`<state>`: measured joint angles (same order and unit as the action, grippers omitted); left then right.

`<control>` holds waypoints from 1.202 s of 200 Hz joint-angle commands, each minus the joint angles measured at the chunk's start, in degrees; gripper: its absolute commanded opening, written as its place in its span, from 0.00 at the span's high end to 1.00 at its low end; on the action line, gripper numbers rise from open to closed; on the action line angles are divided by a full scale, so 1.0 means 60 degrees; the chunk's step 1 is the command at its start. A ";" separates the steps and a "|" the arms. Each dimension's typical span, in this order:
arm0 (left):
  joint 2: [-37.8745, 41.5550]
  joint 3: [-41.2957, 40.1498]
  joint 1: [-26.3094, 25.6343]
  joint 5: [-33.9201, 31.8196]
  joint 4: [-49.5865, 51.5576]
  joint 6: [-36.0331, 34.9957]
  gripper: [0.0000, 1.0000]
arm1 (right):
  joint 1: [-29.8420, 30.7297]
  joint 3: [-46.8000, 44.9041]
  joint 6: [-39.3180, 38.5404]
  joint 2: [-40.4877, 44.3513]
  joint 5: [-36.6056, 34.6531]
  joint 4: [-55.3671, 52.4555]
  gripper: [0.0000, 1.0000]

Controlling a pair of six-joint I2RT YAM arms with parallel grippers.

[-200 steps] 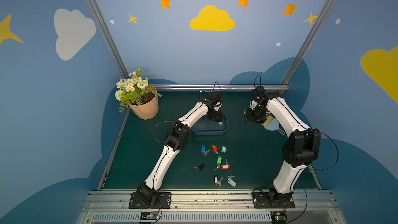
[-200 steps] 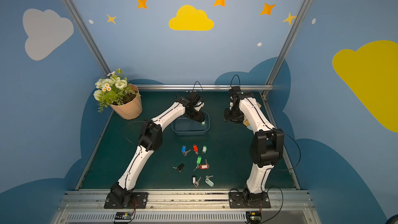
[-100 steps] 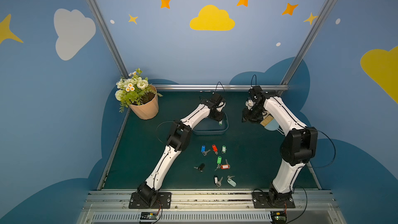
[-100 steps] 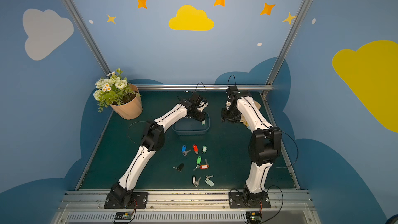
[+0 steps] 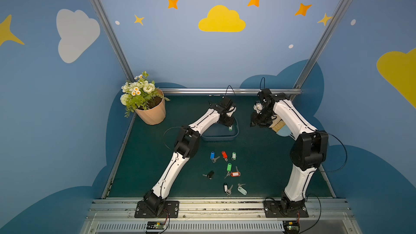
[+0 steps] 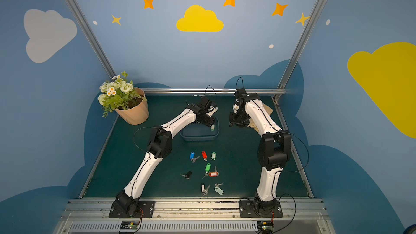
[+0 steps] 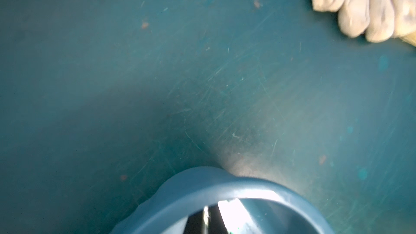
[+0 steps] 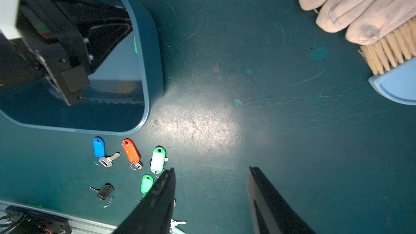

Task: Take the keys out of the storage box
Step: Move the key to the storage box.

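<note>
My left gripper has to lay the key down on the box's bottom [image 5: 219,131] and grip it there, because the pale green tag [image 5: 231,127] is on edge against the storage box's end.
The blue-grey storage box [image 5: 219,137] [image 6: 198,137] sits mid-mat. My left gripper [image 5: 229,124] [image 6: 210,124] reaches down into it at its right end. The jaws are shut on a key with a pale green tag [image 5: 230,128] [image 6: 212,128] that stands on edge at the tips. The left wrist view shows the box rim [image 7: 202,190] and a bright glare at the jaws. Several keys lie on the mat in front: blue [image 5: 212,155], red [image 5: 224,154], green [image 5: 229,167], black [image 5: 210,174]. My right gripper [image 8: 211,168] [image 5: 256,122] hovers open and empty to the right of the box.
A peach flower pot [image 5: 152,113] stands at the back left. A pale work glove [image 8: 351,3], a bristle brush [image 8: 394,48] and a light blue dustpan [image 8: 398,86] lie by the right arm. Metal rails border the mat.
My left gripper's jaws have closed inside the box around the green-tagged key. My right gripper has drifted slightly toward the box and stays open.
</note>
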<state>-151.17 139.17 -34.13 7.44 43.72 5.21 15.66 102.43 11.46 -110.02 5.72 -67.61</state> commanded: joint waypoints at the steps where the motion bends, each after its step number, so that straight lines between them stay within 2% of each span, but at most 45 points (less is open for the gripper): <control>1: 0.0458 -0.0244 -0.0023 -0.0233 0.0242 -0.0160 0.49 | 0.0058 0.0173 -0.0126 -0.0135 0.0188 -0.0197 0.43; 11: 0.0394 -0.0256 -0.0020 -0.0279 0.0228 -0.0180 0.39 | 0.0070 0.0141 -0.0139 -0.0152 0.0204 -0.0201 0.43; 20: 0.0300 -0.0231 -0.0017 -0.0352 0.0213 -0.0187 0.34 | 0.0070 0.0107 -0.0142 -0.0178 0.0233 -0.0201 0.43; 58: 0.0019 -0.0212 -0.0045 -0.0557 0.0118 -0.0136 0.33 | 0.0066 0.0076 -0.0230 -0.0209 0.0296 -0.0201 0.43; 76: -0.0085 -0.0192 -0.0065 -0.0676 0.0099 -0.0153 0.37 | 0.0078 0.0092 -0.0254 -0.0202 0.0311 -0.0201 0.43; 93: -0.0080 -0.0209 -0.0079 -0.0873 0.0153 -0.0203 0.53 | 0.0068 0.0114 -0.0283 -0.0247 0.0358 -0.0201 0.43; 107: -0.0019 -0.0198 -0.0076 -0.1030 0.0268 -0.0289 0.59 | 0.0080 0.0168 -0.0270 -0.0292 0.0380 -0.0208 0.43; 139: 0.0347 -0.0340 -0.0081 -0.1935 0.1018 -0.0406 0.60 | 0.0074 0.0199 -0.0277 -0.0292 0.0351 -0.0230 0.44; 175: 0.0802 -0.0875 -0.0081 -0.2333 0.1066 -0.0565 0.62 | 0.0091 0.0191 -0.0258 -0.0369 0.0416 -0.0150 0.44; 191: 0.0759 -0.0707 -0.0071 -0.2301 0.1008 -0.0482 0.58 | 0.0110 0.0218 -0.0256 -0.0413 0.0468 -0.0128 0.44; 212: 0.0454 -0.0106 -0.0072 -0.2039 0.0982 -0.0383 0.45 | 0.0138 0.0220 -0.0265 -0.0428 0.0498 -0.0115 0.44; 240: 0.0396 0.0079 -0.0037 -0.1204 0.0455 0.0062 0.32 | 0.0184 0.0105 -0.0270 -0.0399 0.0498 -0.0113 0.44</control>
<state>-148.46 137.88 -34.54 -4.12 48.25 3.40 16.16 102.43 10.20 -112.07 8.10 -67.57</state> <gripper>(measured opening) 0.643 0.560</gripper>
